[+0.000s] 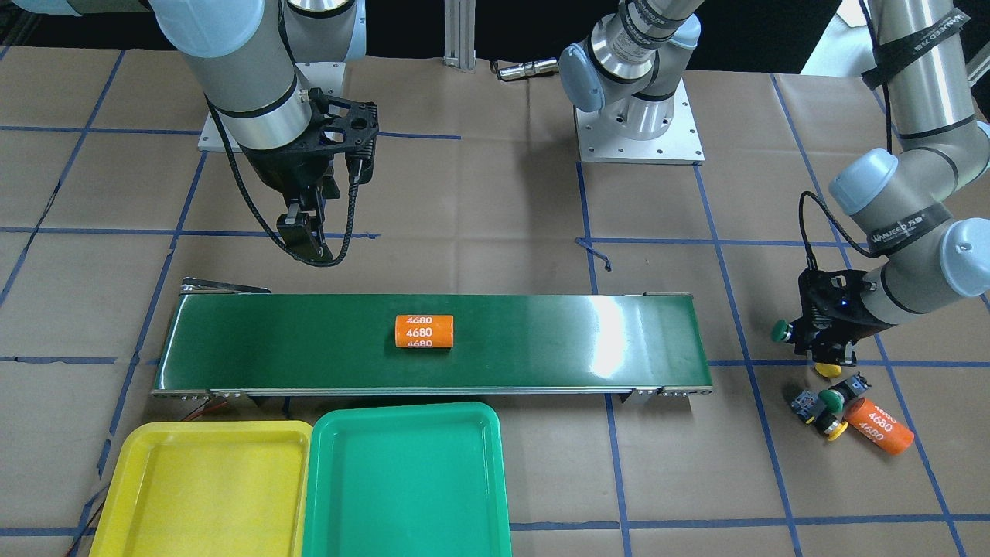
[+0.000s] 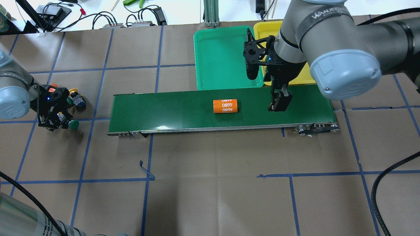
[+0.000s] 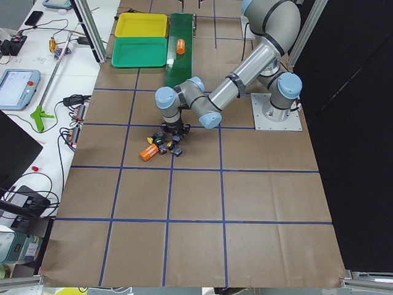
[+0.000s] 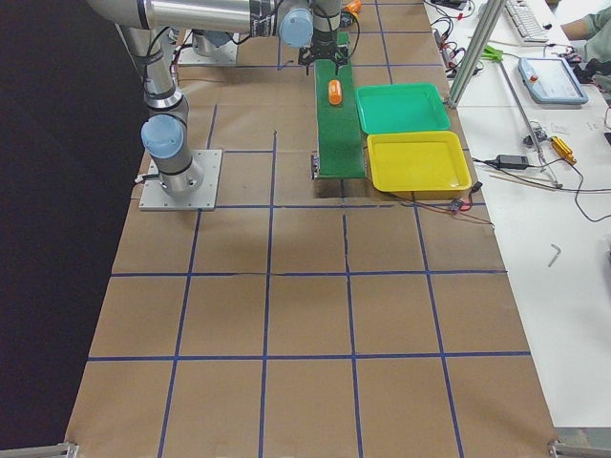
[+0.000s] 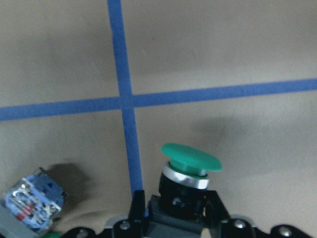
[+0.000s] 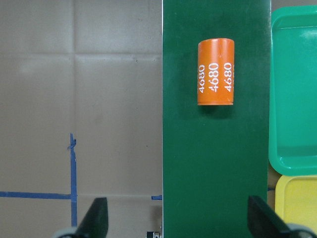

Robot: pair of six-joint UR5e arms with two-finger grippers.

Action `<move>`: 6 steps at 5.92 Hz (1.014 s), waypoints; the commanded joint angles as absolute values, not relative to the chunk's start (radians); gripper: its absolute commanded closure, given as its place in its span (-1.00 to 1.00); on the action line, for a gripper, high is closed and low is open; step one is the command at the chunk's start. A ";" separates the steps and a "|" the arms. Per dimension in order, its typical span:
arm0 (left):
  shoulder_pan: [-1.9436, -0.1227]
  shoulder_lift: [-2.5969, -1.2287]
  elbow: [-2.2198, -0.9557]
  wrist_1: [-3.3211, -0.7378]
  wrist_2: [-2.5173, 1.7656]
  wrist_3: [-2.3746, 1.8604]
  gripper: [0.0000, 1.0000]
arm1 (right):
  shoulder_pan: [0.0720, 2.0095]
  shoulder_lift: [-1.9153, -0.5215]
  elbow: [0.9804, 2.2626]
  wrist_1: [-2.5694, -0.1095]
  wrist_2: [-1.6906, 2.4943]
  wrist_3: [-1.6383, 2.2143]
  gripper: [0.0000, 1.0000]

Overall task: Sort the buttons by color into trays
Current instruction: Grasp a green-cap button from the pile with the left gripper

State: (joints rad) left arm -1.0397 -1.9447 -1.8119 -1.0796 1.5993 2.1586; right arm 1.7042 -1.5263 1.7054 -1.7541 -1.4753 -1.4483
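My left gripper has the green button (image 1: 780, 330) by its body, and the belt's near end (image 1: 663, 343) is empty. I keep carrying the button until it hangs over that end.
My left gripper (image 1: 826, 350) is shut on a green button (image 5: 190, 158); its black body sits between the fingers and its green cap (image 1: 780, 331) sticks out sideways, low over the paper. Three more buttons lie just beside it: a yellow cap (image 1: 827, 369), a green one (image 1: 834, 398) and a yellow one (image 1: 835, 429). My right gripper (image 6: 179, 220) is open and empty above the conveyor's end near the trays. The yellow tray (image 1: 139, 464) and the green tray (image 1: 406, 480) stand side by side, both empty.
A dark green conveyor belt (image 1: 541, 340) runs behind the trays, with the button pile off its right end and an orange "4680" cylinder (image 1: 424, 332) lying on it. A second orange cylinder (image 1: 878, 425) lies by the buttons. A grey-blue switch block (image 5: 32, 198) is near my left gripper.
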 commanded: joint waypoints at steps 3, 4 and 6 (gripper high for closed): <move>-1.367 -1.867 -1.717 -1.275 1.583 1.618 1.00 | 1.704 -1.526 1.706 -1.755 -1.476 -1.445 -1.00; -1.462 -1.873 -1.715 -1.264 1.595 1.544 1.00 | 1.704 -1.526 1.706 -1.755 -1.476 -1.447 -1.00; -1.522 -1.894 -1.741 -1.211 1.592 1.468 0.87 | 1.703 -1.526 1.706 -1.753 -1.476 -1.445 -1.00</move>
